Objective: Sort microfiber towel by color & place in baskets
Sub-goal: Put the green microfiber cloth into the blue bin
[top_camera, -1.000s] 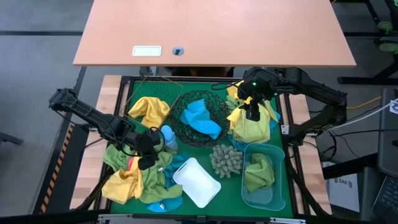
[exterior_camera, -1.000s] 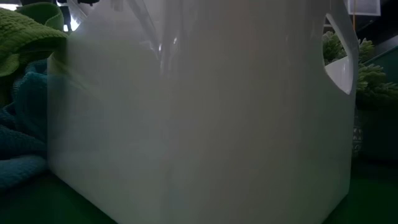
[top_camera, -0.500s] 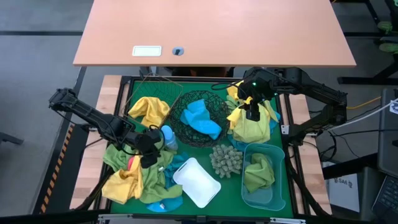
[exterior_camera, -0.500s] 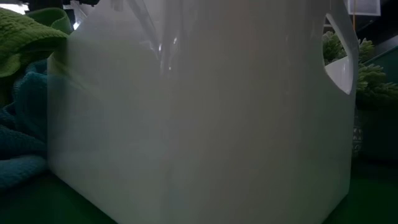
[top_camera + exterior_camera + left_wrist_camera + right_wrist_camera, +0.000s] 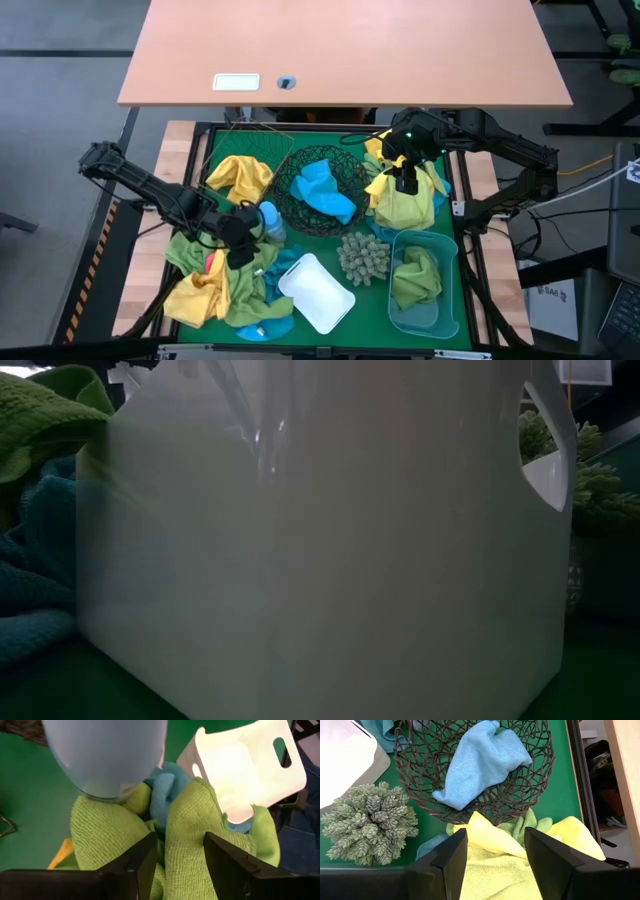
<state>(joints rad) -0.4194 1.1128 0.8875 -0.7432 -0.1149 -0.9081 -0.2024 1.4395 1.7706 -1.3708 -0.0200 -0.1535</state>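
Observation:
The lime green towel is far from the translucent blue tub (image 5: 428, 288), so the robot's left gripper should lift the towel's raised fold (image 5: 192, 830) and pass it to the right gripper.
Near the table's left front, my left gripper (image 5: 238, 252) (image 5: 180, 855) is open and slants down over a heap of yellow, lime green and blue towels (image 5: 215, 285). A raised fold of a lime green towel (image 5: 192, 827) stands between its fingers. My right gripper (image 5: 404, 182) (image 5: 495, 855) hangs open above a yellow towel (image 5: 490, 870) on a pile at the far right. A blue towel (image 5: 322, 190) lies in the round black wire bowl (image 5: 290, 205). A green towel (image 5: 417, 277) lies in the translucent blue tub (image 5: 450, 305). The white tub (image 5: 318, 293) shows no towel in it. My left gripper comes from above at a slant, its spread fingers on either side of the lime green towel's raised fold (image 5: 186, 845). I cannot tell whether the fingers touch the fold. The towel rests on the heap below.
A small blue bottle (image 5: 270, 222) stands just beside my left gripper. A spiky grey-green ball (image 5: 362, 257) sits between the bowl and the tubs. Another yellow towel (image 5: 240, 175) lies at the far left. The white tub's wall (image 5: 320, 560) fills the low view.

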